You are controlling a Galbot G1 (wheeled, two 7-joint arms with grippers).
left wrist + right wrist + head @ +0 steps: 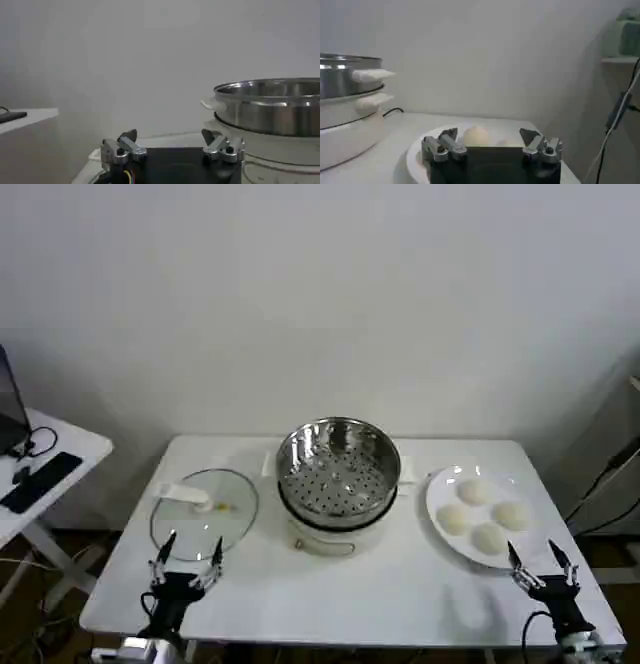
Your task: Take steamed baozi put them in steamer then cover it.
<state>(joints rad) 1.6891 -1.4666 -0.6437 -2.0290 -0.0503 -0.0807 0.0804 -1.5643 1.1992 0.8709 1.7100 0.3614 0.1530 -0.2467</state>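
The cream-white baozi (pixel 473 492) will come off by itself when I lift it, and its neighbours will stay in place, because white plate shows (pixel 481 515) between the baozi.
Several cream-white steamed baozi (pixel 481 515) lie on a white plate (pixel 437 496) at the right of the table; one baozi (pixel 476 136) shows just beyond my right gripper. The shiny perforated steamer (pixel 338 467) stands open on its white cooker base (pixel 330 537) at the table's middle. The cover (pixel 204 508), a clear glass lid with a white handle, lies flat to the left of it. My left gripper (pixel 188 555) hangs open at the table's front left, just in front of the cover. My right gripper (pixel 541 560) is open near the front right corner, in front of the plate.
A white side desk (pixel 45 474) with a dark keyboard stands at the far left. Cables (pixel 607 484) hang off to the right of the table. The steamer (pixel 272 105) rises close beside my left gripper (pixel 172 139).
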